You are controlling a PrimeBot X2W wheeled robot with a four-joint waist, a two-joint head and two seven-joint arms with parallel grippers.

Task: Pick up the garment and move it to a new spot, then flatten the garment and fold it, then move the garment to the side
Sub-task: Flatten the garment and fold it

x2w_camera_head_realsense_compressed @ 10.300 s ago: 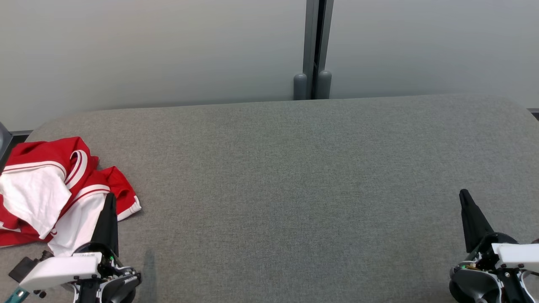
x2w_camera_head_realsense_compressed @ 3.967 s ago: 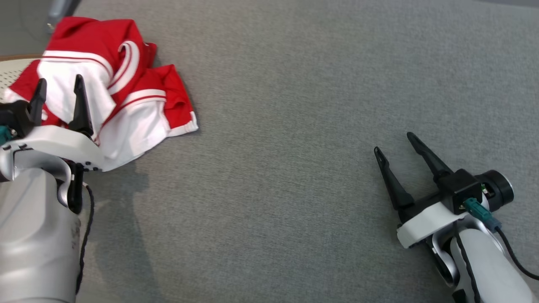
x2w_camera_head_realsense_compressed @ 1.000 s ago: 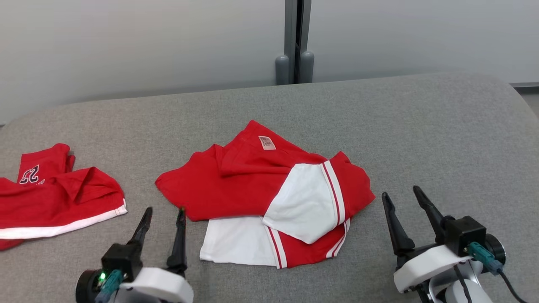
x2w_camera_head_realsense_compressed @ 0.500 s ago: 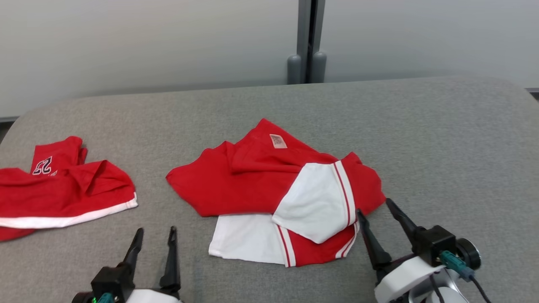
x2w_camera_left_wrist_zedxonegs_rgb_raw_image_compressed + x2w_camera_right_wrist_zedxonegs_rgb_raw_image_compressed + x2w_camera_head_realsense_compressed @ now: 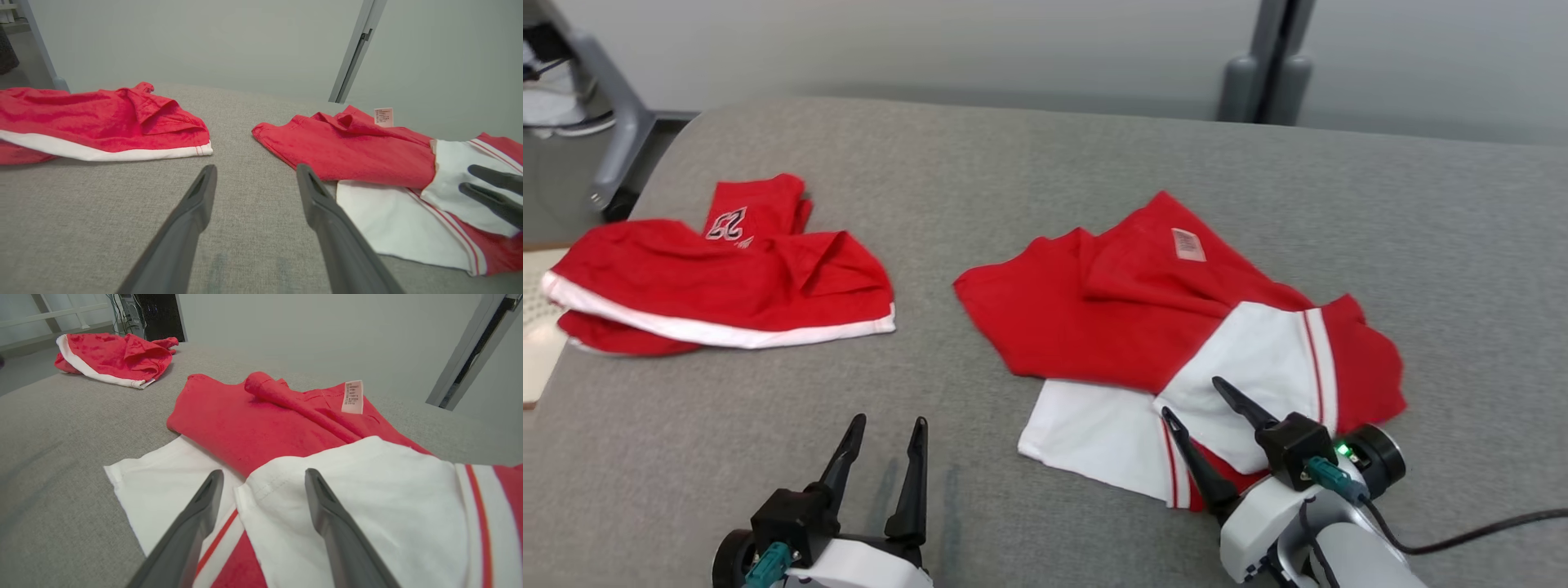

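My gripper will make the white sleeves come apart when it pulls the garment, because the top white sleeve [image 5: 1255, 361] lies loosely across the lower white sleeve [image 5: 1101, 436].
The garment [image 5: 1127, 318], a red shirt with white sleeves and a pale label, lies rumpled on the grey padded table [image 5: 1029, 163], right of centre. My right gripper [image 5: 1192, 398] is open, low over the garment's near white sleeve [image 5: 367, 486], one finger on each side of the sleeve's hem in the right wrist view [image 5: 264, 473]. My left gripper [image 5: 889, 422] is open above bare grey fabric, left of the garment [image 5: 351, 147]. Between its fingers [image 5: 256, 169] there is nothing. The right gripper's fingers [image 5: 490, 188] show dark over the white sleeve in the left wrist view.
A second red garment [image 5: 711, 278] with a white hem and a printed number lies at the table's left end, also in the wrist views [image 5: 94, 118] [image 5: 114, 355]. A grey post [image 5: 1266, 73] stands behind the table, a metal frame [image 5: 613, 139] beyond its far left corner.
The head camera has swung left, shifting the whole picture to the right. My right gripper has come in over the garment's near white sleeve, still open. The left gripper stays open over bare table.
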